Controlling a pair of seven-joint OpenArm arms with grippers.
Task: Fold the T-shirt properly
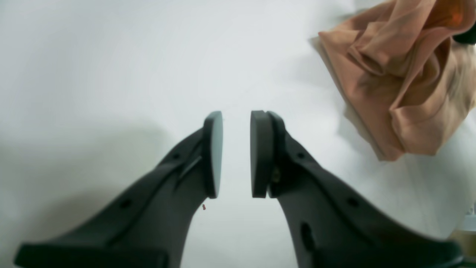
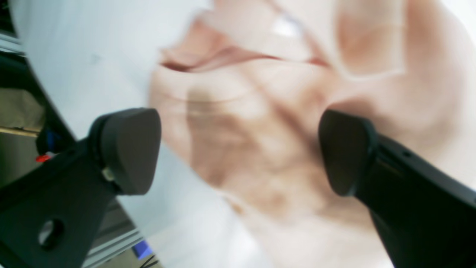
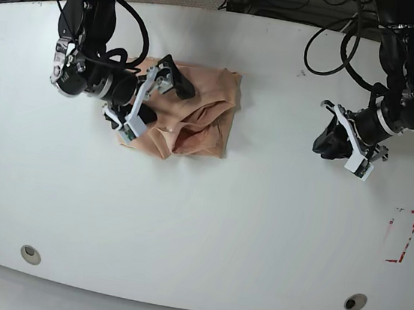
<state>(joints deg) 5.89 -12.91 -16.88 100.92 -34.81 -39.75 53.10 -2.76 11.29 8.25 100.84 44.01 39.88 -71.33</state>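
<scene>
Loose folds point(image 3: 166, 132) are bunched up next to my right gripper. The T-shirt point(image 3: 191, 100) will therefore spread out flatter when I pull, while its far flap will stay folded over.
The T-shirt point(image 3: 205, 109) lies crumpled in a peach heap on the white table point(image 3: 198, 229), at the back left of the base view. My right gripper point(image 3: 160, 104) hovers over its left part, open wide. In the right wrist view the blurred T-shirt point(image 2: 260, 93) fills the space under the right gripper point(image 2: 238, 149), with nothing between the pads. My left gripper point(image 3: 326, 143) is far off to the right over bare table. In the left wrist view the left gripper point(image 1: 236, 119) shows a narrow gap and holds nothing, with the T-shirt point(image 1: 401, 74) at the upper right.
A red marking point(image 3: 401, 235) sits on the table near its right edge. Two round fittings point(image 3: 28, 254) are set near the front edge. Cables point(image 3: 341, 50) trail from both arms at the back, and the table's back edge point(image 2: 122, 223) shows in the right wrist view.
</scene>
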